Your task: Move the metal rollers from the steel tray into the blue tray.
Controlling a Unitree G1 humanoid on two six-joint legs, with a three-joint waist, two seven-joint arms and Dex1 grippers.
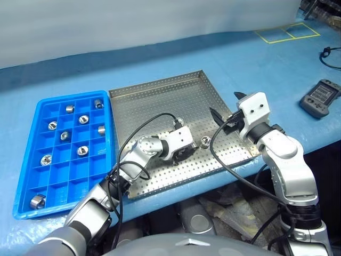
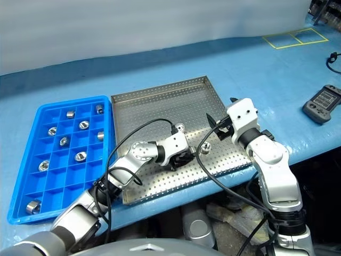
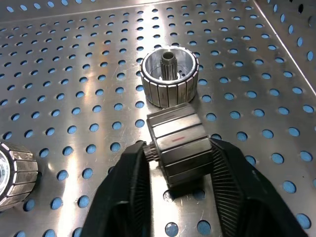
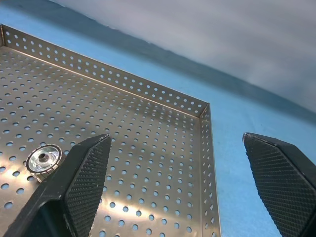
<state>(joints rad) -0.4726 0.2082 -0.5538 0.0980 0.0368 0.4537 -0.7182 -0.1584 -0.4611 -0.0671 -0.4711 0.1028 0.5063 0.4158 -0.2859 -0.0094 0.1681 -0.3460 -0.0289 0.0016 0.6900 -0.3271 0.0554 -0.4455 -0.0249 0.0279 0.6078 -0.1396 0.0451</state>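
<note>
My left gripper has the lying metal roller [image 3: 178, 140] slanting across its fingers, so I should open them, line up with the roller's ends [image 3: 151, 151] and grip the roller squarely.
The steel tray [image 1: 160, 96] lies in front of me on the blue table cover. My left gripper [image 3: 178, 148] is low over its middle, shut on a metal roller [image 3: 173, 131] that lies on its side on the perforated bottom. An upright roller [image 3: 169, 76] stands just beyond the held one, and another [image 1: 204, 142] sits to its right. My right gripper [image 4: 177, 173] hangs open above the tray's right edge with nothing between its fingers. The blue tray [image 1: 25, 165] lies to the left of the steel tray, with several rollers [image 1: 82, 151] in its compartments.
A grey handheld controller [image 1: 319, 97] lies on the table at the right, with a black cable [image 1: 330, 53] behind it. Yellow tape squares [image 1: 287, 33] mark the far right. The table's front edge runs just below both trays.
</note>
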